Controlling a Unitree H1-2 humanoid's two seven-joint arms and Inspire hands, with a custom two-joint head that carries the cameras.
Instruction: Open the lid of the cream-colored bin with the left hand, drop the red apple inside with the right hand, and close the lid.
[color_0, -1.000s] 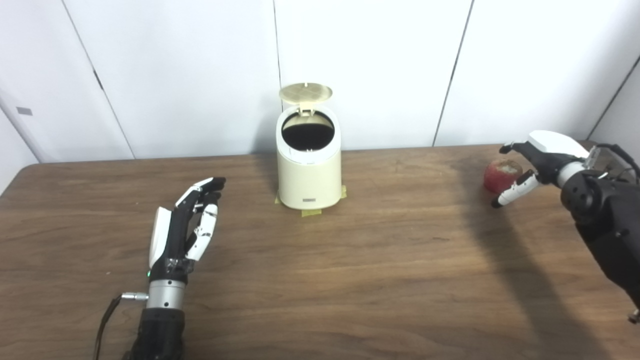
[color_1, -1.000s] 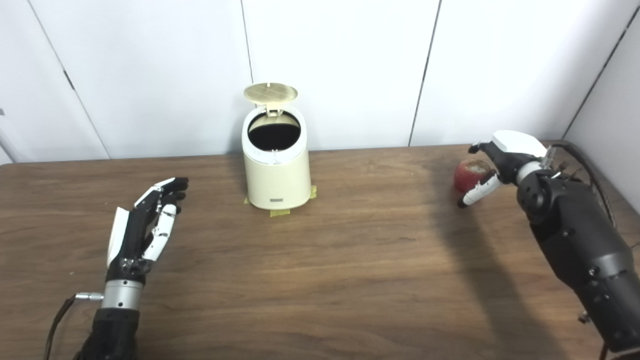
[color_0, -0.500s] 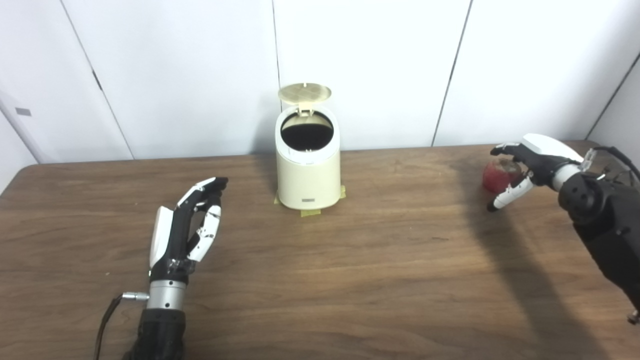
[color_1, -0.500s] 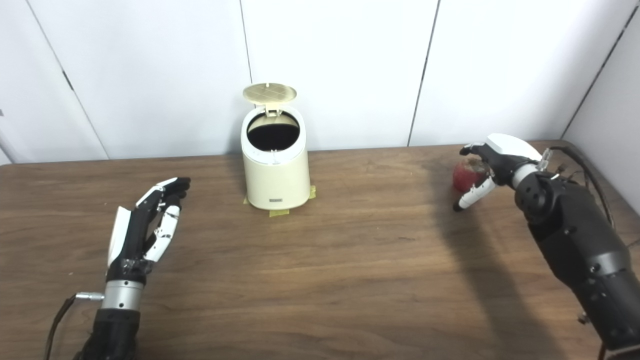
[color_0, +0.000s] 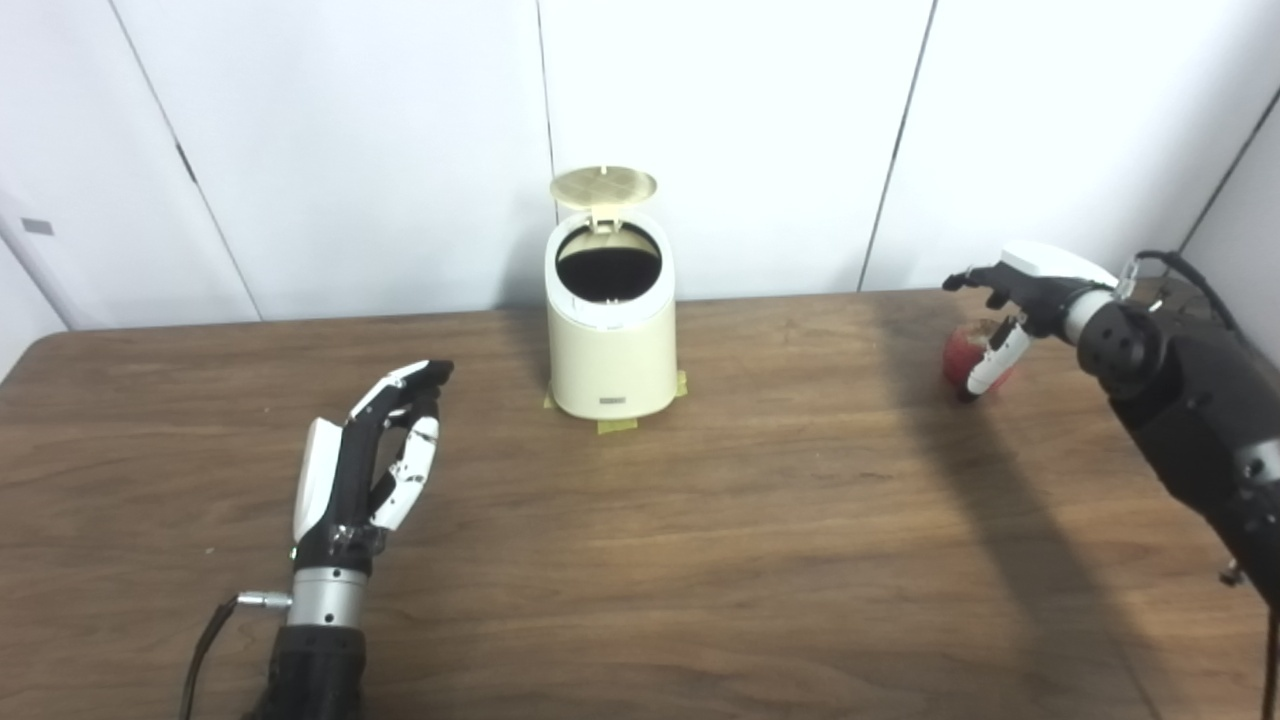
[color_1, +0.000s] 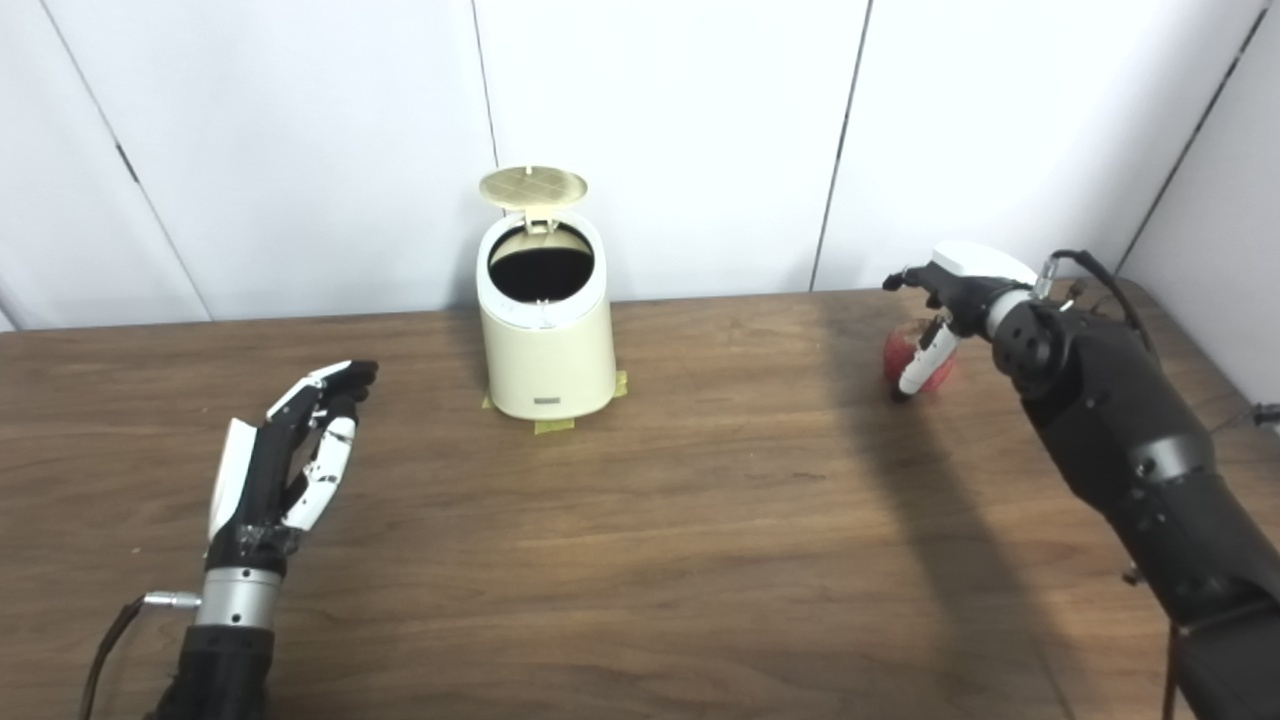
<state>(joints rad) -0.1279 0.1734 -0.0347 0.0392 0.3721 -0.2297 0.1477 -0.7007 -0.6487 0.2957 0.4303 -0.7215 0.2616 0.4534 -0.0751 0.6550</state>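
My gripper will drop the red apple (color_0: 967, 355), and the apple will fall completely out of sight, because the bin's dark opening (color_0: 609, 271) looks deep and wider than the apple.
The cream-colored bin (color_0: 611, 340) stands at the back middle of the table, its round lid (color_0: 604, 186) tipped up and the dark inside showing. The red apple (color_0: 958, 352) lies on the table at the far right. My right hand (color_0: 1020, 285) hovers over the apple with its fingers spread above it and the thumb hanging down in front of it; the hand is open, not clasped around the fruit. My left hand (color_0: 370, 450) is held open above the table, left of and nearer than the bin, holding nothing.
The brown wooden table (color_0: 760, 520) runs up to a white panelled wall. Yellow tape (color_0: 617, 425) sticks out from under the bin's base. A cable (color_0: 1180, 270) loops behind my right wrist near the table's right edge.
My right hand has moved left and up over the apple, its thumb now hanging in front of the fruit. The left hand has stayed put. The whole view has shifted slightly.
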